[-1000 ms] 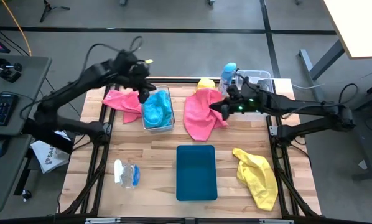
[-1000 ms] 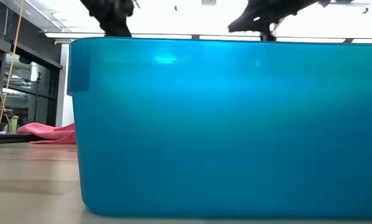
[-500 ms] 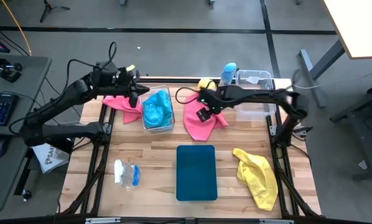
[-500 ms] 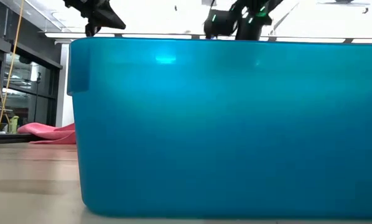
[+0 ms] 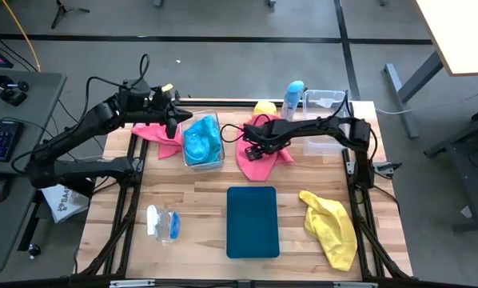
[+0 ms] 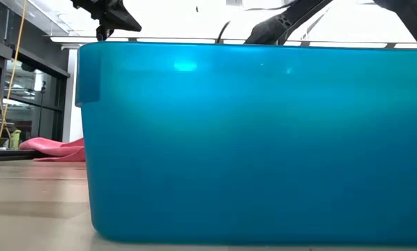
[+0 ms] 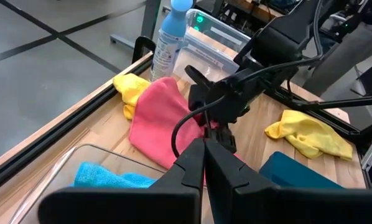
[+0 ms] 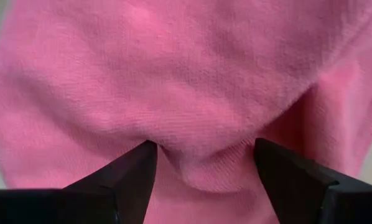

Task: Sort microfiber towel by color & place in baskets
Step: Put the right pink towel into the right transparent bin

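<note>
Only a yellow end [image 5: 264, 107] shows past the pink edge, so the pink towel [image 5: 257, 166] should uncover more of the yellow towel when the robot lifts it.
A pink towel [image 5: 260, 152] lies crumpled on the table at the far middle, and my right gripper [image 5: 251, 149] stands open, down on it. A blue towel [image 5: 201, 140] fills a clear basket [image 5: 215, 164]. My left gripper [image 5: 175, 122] is shut and holds nothing, just left of that basket, over a second pink towel [image 5: 153, 132]. One yellow towel [image 5: 332, 228] lies near right and another [image 5: 264, 107] at the far edge. The teal tray [image 5: 252, 222] sits near the middle. Another clear basket [image 5: 327, 102] stands far right. My right gripper comes at the pink towel from above, slanting in from the table's right. Its two open fingertips [image 8: 139, 163] are set into the cloth, and a ridge of cloth [image 8: 201, 165] bulges up between them. The towel lies slack on the table.
A clear bottle with a light-blue cap [image 5: 292, 96] stands at the far edge between the yellow towel and the right basket. A small bottle [image 5: 163, 223] lies near left. In the low view the teal tray's wall [image 6: 250, 139] hides most of the table.
My right gripper has gone toward the table's left edge and down onto the pink towel, its arm now reaching across from the far right. My left gripper has drawn back from above the blue towel's basket toward the table's left edge.
</note>
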Robot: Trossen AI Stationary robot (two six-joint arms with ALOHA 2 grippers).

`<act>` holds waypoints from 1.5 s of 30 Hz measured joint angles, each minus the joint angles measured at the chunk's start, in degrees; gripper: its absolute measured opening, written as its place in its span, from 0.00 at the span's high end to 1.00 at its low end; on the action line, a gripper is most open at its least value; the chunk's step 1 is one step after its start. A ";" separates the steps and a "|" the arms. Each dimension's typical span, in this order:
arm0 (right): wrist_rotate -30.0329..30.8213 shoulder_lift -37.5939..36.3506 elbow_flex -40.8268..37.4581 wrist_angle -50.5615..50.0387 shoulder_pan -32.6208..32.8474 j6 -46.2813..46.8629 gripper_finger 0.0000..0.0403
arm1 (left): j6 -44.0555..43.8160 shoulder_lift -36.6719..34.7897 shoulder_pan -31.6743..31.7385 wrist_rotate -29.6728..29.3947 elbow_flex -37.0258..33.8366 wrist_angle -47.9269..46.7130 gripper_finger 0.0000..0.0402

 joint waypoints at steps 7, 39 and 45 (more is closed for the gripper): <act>0.00 -0.02 0.02 0.08 0.43 -3.00 0.68 | 0.00 -0.01 0.00 0.08 0.00 -0.23 1.00; 28.96 -61.79 0.11 3.18 5.19 -21.44 1.00 | -0.44 -0.02 0.00 0.51 0.00 0.41 1.00; 30.84 -61.07 0.11 0.36 -0.41 -22.90 1.00 | -1.52 0.00 0.01 0.90 0.00 2.86 1.00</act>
